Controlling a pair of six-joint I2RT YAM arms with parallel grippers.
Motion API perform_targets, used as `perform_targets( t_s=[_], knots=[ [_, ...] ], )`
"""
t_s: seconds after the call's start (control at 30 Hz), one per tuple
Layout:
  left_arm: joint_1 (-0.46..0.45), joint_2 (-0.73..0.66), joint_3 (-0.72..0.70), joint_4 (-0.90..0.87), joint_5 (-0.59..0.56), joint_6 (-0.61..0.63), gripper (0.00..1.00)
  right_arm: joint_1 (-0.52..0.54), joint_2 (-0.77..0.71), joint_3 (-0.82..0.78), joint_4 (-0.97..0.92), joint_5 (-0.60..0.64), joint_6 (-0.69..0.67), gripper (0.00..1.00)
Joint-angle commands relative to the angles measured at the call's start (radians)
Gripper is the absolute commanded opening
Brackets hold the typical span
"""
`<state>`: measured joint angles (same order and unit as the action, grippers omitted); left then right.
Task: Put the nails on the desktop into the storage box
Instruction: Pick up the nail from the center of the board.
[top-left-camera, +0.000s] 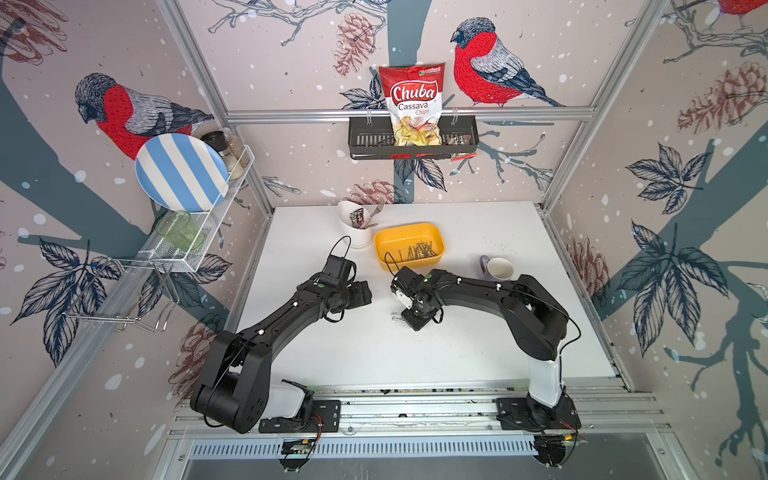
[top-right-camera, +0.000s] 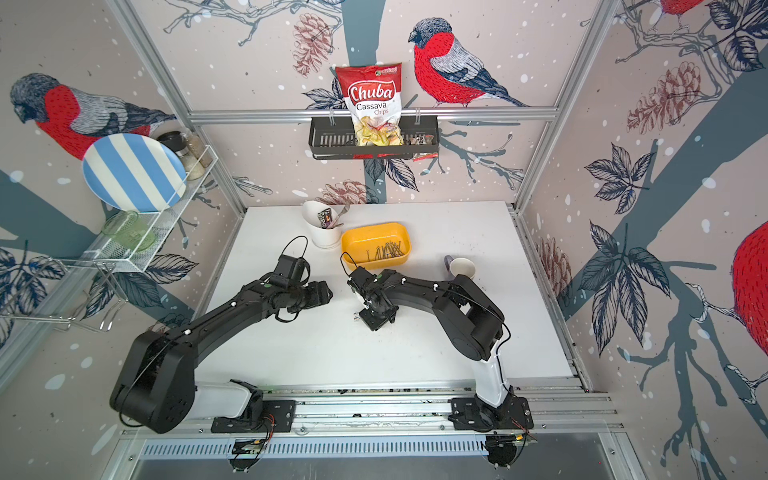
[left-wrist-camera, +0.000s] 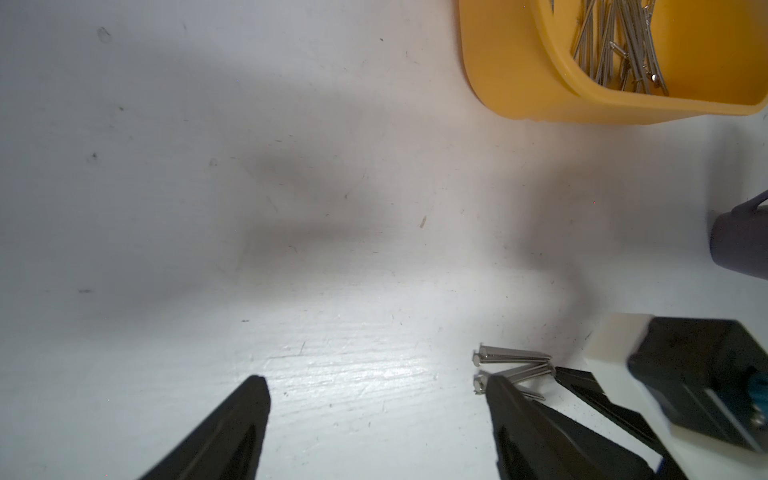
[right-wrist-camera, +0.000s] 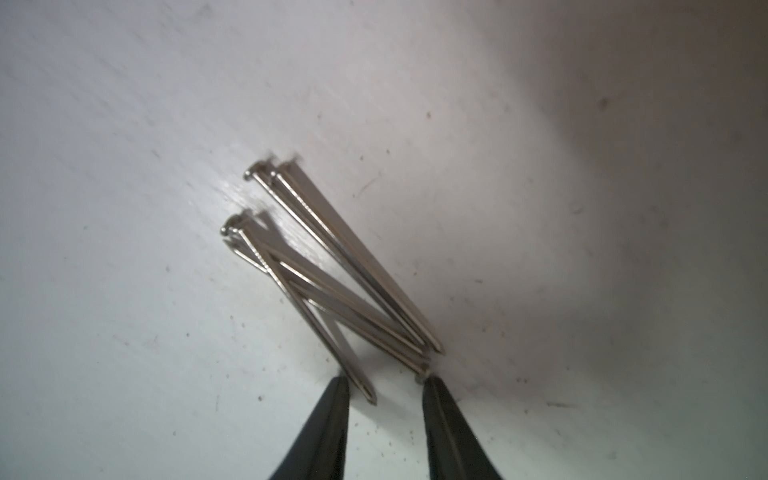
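My right gripper keeps heading toward the nearest nail's head (right-wrist-camera: 240, 225) and closes on its body, because that nail's pointed end (right-wrist-camera: 369, 397) lies between the open fingers.
Several loose nails (right-wrist-camera: 332, 282) lie in a small fan on the white desktop (top-left-camera: 457, 340), and both top views show them (top-left-camera: 397, 318) (top-right-camera: 357, 319) beside my right gripper. My right gripper (right-wrist-camera: 384, 380) points down at their pointed ends, narrowly open, with one nail tip lying between its fingers. The yellow storage box (top-left-camera: 411, 264) (top-right-camera: 376, 230) stands behind it and holds several nails (top-left-camera: 422, 250) (left-wrist-camera: 615, 45). My left gripper (left-wrist-camera: 374, 380) (top-left-camera: 365, 293) hovers wide open and empty just left of the loose nails (left-wrist-camera: 511, 359).
A white bin with wrappers in it stands left of the box. A mug (top-left-camera: 498, 269) (left-wrist-camera: 739, 241) stands to the right, behind my right arm. A black wall basket (top-left-camera: 411, 139) with a chips bag hangs at the back.
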<state>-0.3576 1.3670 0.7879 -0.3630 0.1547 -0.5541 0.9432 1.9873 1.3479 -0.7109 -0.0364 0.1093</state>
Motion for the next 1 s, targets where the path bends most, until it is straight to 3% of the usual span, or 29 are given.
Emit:
perform_targets(
  t_s=[0.0,0.47,0.73,0.97],
  knots=[
    [0.005,-0.006,0.002,-0.019,-0.012,-0.013,0.84,0.008,0.041,0.023,0.045,-0.017,-0.022,0.35],
    [0.005,0.011,0.003,-0.01,-0.007,-0.023,0.84,0.064,0.062,0.045,0.038,-0.005,-0.04,0.34],
    [0.005,0.001,-0.005,-0.015,-0.012,-0.023,0.84,0.092,0.048,0.046,0.065,-0.061,-0.063,0.35],
    [0.005,-0.007,-0.004,-0.03,-0.025,-0.013,0.84,0.094,0.106,0.105,0.04,-0.019,-0.06,0.31]
  ],
)
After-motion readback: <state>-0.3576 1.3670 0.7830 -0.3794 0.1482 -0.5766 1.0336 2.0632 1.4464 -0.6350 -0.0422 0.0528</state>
